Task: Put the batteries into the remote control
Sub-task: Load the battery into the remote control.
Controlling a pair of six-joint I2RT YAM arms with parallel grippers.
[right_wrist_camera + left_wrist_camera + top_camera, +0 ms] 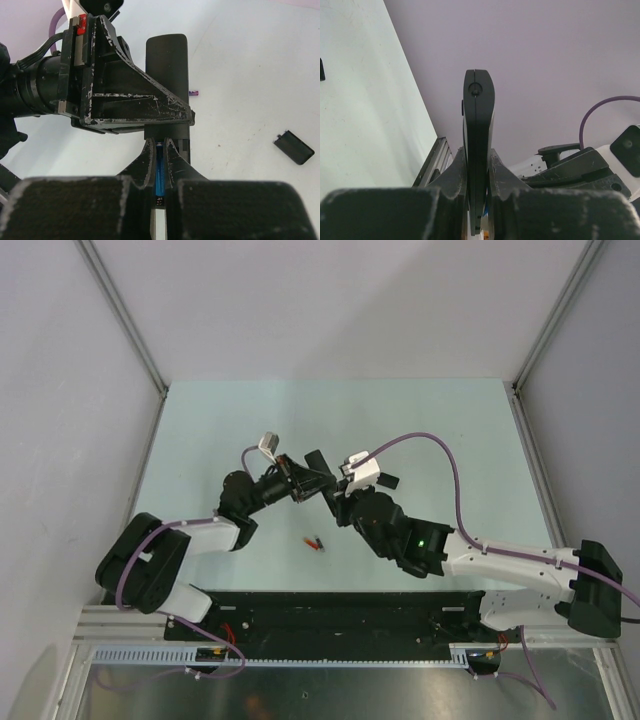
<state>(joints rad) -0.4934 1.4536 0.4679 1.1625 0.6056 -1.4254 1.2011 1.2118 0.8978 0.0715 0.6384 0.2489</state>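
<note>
The blue battery (160,176) lies lengthwise along the remote control's open compartment (160,200). I should keep pushing it in with my right gripper until it sits inside, and then let go.
The remote control (318,464) is a slim black bar held above the table's middle. My left gripper (300,480) is shut on it. In the left wrist view it stands edge-on (478,120) between the fingers of that gripper (477,167). In the right wrist view the remote (167,60) runs away from me, with my left gripper (125,100) clamped across it. My right gripper (160,150) is shut on a bright blue battery (160,172), its tip at the remote's near end. In the top view my right gripper (335,492) meets the remote. Two more batteries (315,542), one red-orange, lie on the table.
A small black flat squarish piece (294,147) lies on the table right of the grippers, also in the top view (387,481). A tiny purple bit (195,92) lies beside the remote. Grey walls and metal rails (130,330) fence the pale green table (440,430).
</note>
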